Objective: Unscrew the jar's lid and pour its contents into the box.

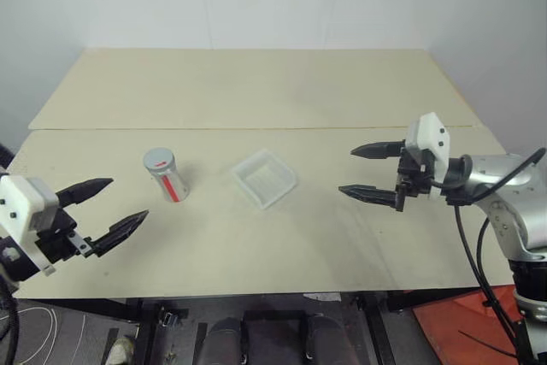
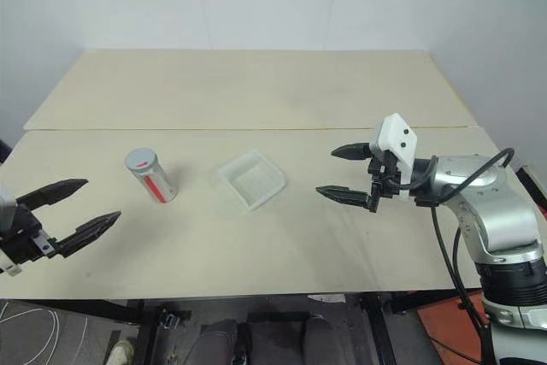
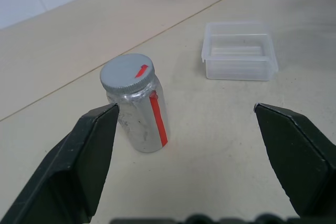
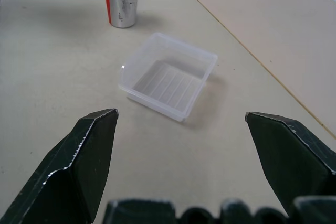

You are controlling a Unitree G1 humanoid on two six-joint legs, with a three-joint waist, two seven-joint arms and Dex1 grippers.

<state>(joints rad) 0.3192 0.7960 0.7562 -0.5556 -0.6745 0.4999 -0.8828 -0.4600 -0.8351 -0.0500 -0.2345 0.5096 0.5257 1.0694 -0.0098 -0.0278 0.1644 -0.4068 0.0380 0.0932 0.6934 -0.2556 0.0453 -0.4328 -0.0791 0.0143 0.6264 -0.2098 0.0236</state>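
Observation:
I should expect a wide opening hidden underneath when I twist off the ridged grey lid (image 3: 127,74), since the lid is almost as wide as the jar's body (image 3: 143,121).
The jar (image 1: 167,177) stands upright on the table left of centre, silver-grey with a red stripe down its side. Its grey lid (image 3: 127,72) sits screwed on top, so the contents are hidden. To its right lies the box (image 1: 265,178), a shallow clear plastic tray with a ribbed bottom that holds nothing. My left gripper (image 1: 107,207) hovers open at the near left, pointing toward the jar and apart from it. Open as well, my right gripper (image 1: 373,172) hangs to the right of the box with nothing between its fingers.
The beige table (image 1: 256,91) is made of two boards with a seam (image 1: 256,129) running across behind the jar and box. A white wall rises behind the far edge. Cables and dark gear lie below the near edge.

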